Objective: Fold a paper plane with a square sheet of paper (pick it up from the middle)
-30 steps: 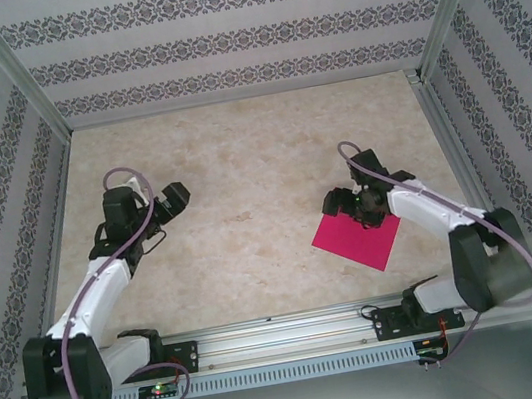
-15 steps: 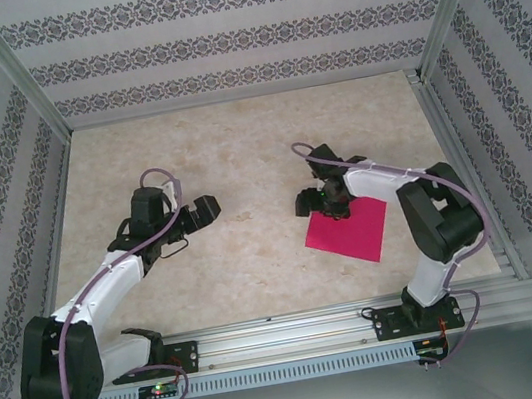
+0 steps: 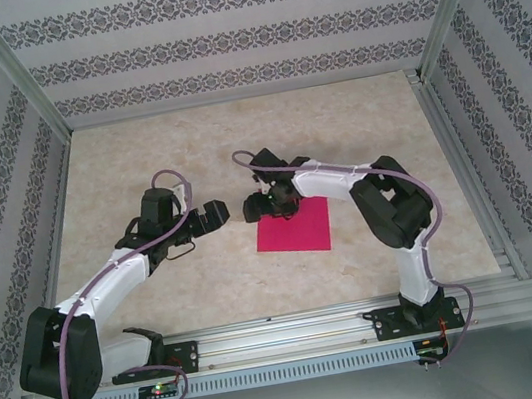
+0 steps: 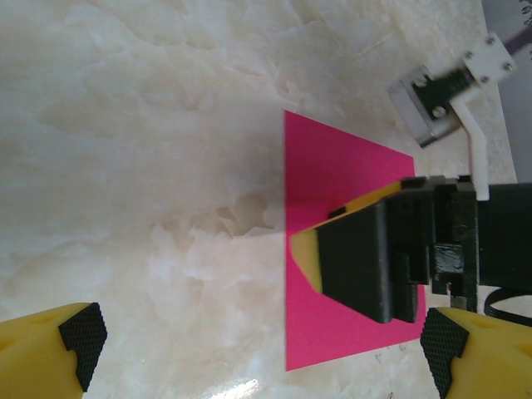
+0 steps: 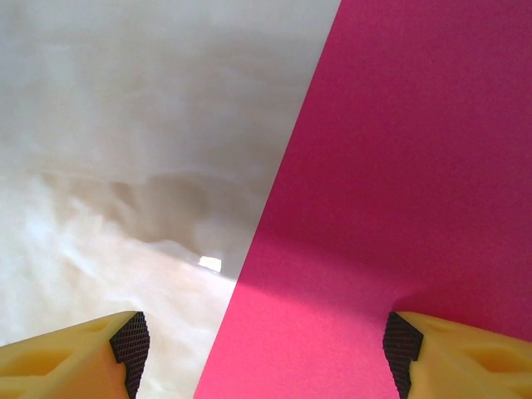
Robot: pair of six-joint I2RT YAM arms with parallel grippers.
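Observation:
The robot's right gripper is across the sheet's edge (image 5: 239, 274) with one finger above the table, so the robot should put both fingers on the sheet's middle (image 3: 293, 225) and pinch it up.
The square sheet of paper (image 3: 296, 227), plain magenta, lies flat and unfolded on the marble-look table near its middle; the paper plane is out of view. My right gripper (image 3: 269, 202) is open over the sheet's far left corner. In the right wrist view, one pad (image 5: 403, 349) rests on the sheet (image 5: 399, 166) and the other pad (image 5: 129, 345) is over bare table. My left gripper (image 3: 216, 214) stands wide open just left of the sheet, holding nothing. Its wrist view shows the sheet (image 4: 332, 191) with the right gripper's finger (image 4: 366, 258) on it.
Patterned walls and metal posts (image 3: 440, 20) enclose the table (image 3: 237, 143) on three sides. The aluminium rail (image 3: 287, 333) with both arm bases runs along the near edge. The right arm (image 3: 389, 205) bends over the table's right half.
The right arm swept left and the sheet slid with it from the right side to the middle, turning squarer to the table. The left gripper reached right toward it. The right jaws narrowed slightly.

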